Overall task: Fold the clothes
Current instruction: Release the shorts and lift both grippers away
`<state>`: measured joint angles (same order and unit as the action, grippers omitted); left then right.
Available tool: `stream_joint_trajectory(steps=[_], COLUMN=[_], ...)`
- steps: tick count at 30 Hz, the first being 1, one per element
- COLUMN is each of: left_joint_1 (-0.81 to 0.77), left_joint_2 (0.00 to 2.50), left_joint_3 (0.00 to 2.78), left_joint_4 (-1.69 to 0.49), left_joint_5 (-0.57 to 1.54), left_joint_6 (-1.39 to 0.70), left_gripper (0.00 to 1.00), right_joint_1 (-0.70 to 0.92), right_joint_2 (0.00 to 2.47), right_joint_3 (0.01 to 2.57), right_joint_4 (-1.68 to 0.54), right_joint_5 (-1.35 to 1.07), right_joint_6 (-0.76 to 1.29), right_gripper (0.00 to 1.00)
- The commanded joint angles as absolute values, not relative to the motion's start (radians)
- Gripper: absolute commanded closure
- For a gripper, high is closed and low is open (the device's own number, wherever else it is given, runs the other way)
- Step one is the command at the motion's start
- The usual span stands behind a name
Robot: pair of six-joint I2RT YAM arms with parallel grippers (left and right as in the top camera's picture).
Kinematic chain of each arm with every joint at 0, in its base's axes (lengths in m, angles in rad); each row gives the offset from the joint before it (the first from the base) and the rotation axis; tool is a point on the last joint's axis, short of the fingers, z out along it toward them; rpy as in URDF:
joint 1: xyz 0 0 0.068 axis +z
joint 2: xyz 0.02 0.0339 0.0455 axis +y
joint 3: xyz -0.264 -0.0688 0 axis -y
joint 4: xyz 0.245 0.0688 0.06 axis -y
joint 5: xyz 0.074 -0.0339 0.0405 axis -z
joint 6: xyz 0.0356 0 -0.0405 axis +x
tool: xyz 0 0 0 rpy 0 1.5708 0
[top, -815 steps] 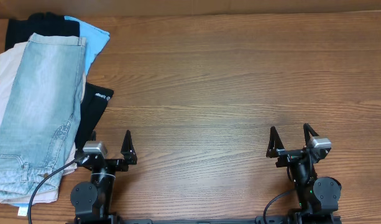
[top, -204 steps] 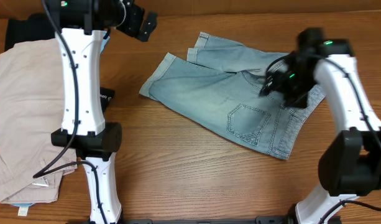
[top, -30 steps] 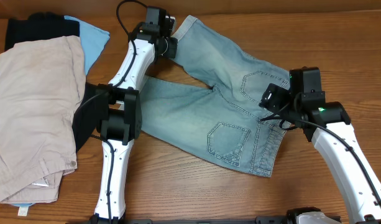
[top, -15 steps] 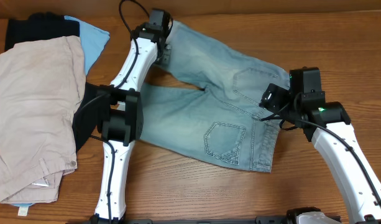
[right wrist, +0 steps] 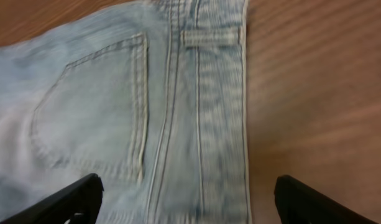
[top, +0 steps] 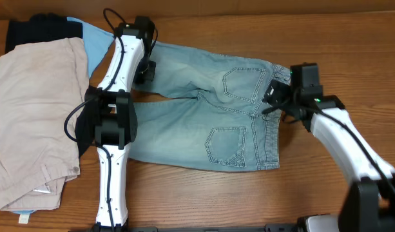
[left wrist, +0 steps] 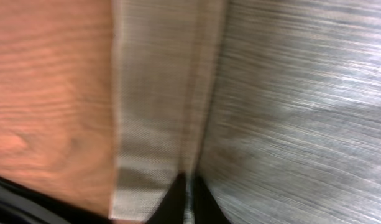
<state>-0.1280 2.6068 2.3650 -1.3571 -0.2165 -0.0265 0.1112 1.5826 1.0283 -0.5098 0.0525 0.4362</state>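
Note:
My right gripper has to pinch the waistband's far end point(top: 281, 74) and pull the shorts away before folding, because the shorts' legs point(top: 144, 125) are close to the stacked clothes.
The clothes, light blue denim shorts point(top: 203, 109), lie spread on the wooden table, back pockets up and waistband to the right. My left gripper point(top: 144, 67) is at the far leg's end, on the shorts' left side. The left wrist view shows its dark fingertips point(left wrist: 187, 196) pinched together on the cuff point(left wrist: 159, 124). My right gripper point(top: 274, 96) hovers over the waistband at the shorts' right edge. In the right wrist view it point(right wrist: 189, 202) stands wide open above the waistband point(right wrist: 221, 124), beside a stitched pocket point(right wrist: 91, 118), with nothing between its fingers.
Beige trousers point(top: 33, 116) lie stacked at the left edge over a black garment point(top: 29, 26) and a light blue cloth point(top: 97, 35). Bare wood point(top: 249, 193) shows in front of the shorts.
My left gripper has drawn the far leg's cuff to the left, and the shorts have slid left and flattened out. My right gripper has shifted slightly farther back over the waistband, still open.

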Motion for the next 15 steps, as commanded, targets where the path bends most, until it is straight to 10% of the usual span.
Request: stream_joint_trajectory(steps=[1, 6, 15], left_joint_1=[-0.131, -0.11, -0.077], left_joint_2=[2.637, 2.637, 2.637], left_joint_3=[2.342, 2.409, 2.873], left_joint_4=[-1.391, -1.402, -1.534], left_joint_5=[-0.077, -0.087, -0.051], left_joint_6=[-0.027, -0.007, -0.023], left_gripper=[0.77, 0.28, 0.0], right_joint_1=[0.063, -0.058, -0.165], right_joint_2=[1.707, 1.804, 1.851], right_joint_3=[1.036, 1.036, 1.036], right_joint_4=[-0.388, -0.25, -0.147], right_joint_5=[0.06, -0.049, -0.212], right_joint_6=[0.392, 0.392, 0.383], right_gripper=[0.06, 0.06, 0.14])
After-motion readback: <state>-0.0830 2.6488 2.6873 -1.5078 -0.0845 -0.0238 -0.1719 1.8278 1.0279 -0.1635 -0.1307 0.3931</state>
